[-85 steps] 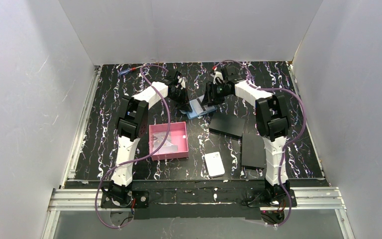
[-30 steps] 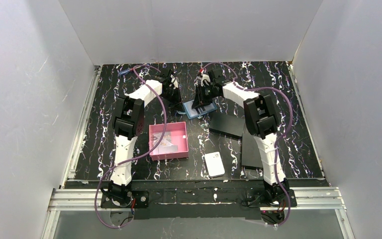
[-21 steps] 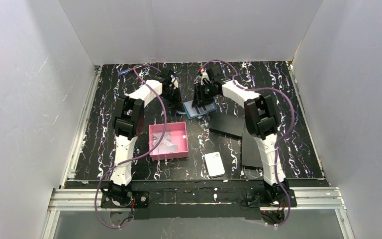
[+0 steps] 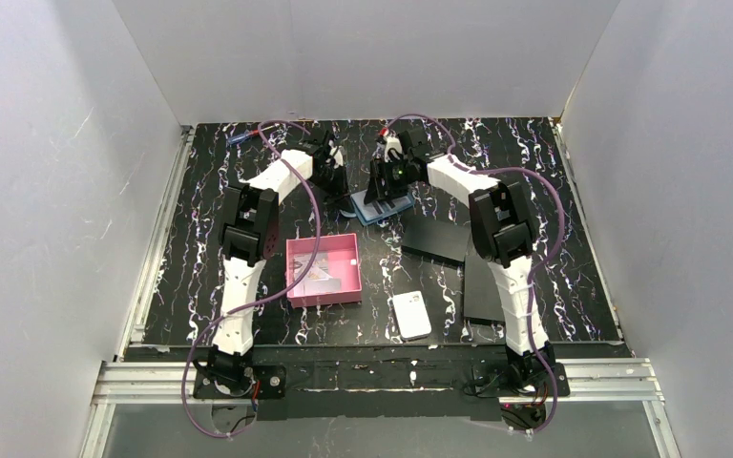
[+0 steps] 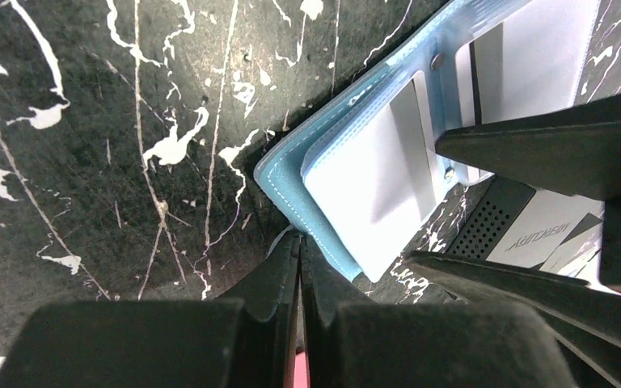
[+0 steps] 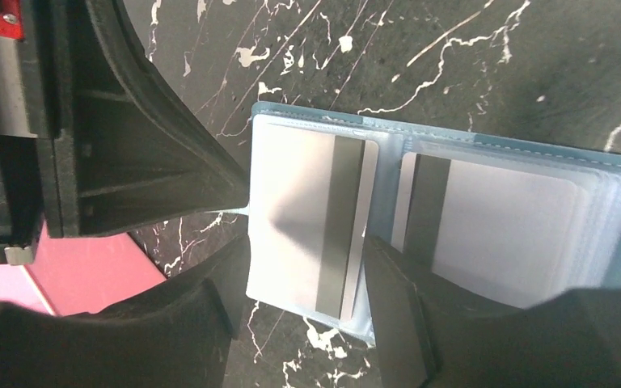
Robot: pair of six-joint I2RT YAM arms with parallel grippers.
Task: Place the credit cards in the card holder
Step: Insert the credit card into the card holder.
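Note:
The robot's left gripper has hold of one end of the open card holder [image 4: 355, 206], so the right gripper needs to move back from the card and fold the far page [image 4: 402, 203] over.
The teal card holder [image 4: 393, 212] lies open at the back middle of the table, its paler pages facing up [image 6: 385, 182]. A pale credit card [image 6: 291, 218] with a dark stripe rests on its left page. Another credit card [image 6: 501, 234] sits under the clear sleeve of the right page. My right gripper [image 6: 303, 283] is open, one finger on each side of the left card and not pinching it. My left gripper [image 5: 299, 238] is shut, with its tips at the middle of the holder's left edge [image 5: 287, 182], apparently nipping the closure strap there.
A pink tray [image 4: 355, 267] stands in front of the holder with pale flat pieces in it. Two flat black rectangles [image 4: 437, 239] [image 4: 486, 286] lie on the right. A white rounded block [image 4: 411, 315] sits near the front. White walls close in three sides.
The right gripper's jaws have opened around the card on the left page and shifted slightly left. The left gripper has stayed shut at the strap on the holder's left edge.

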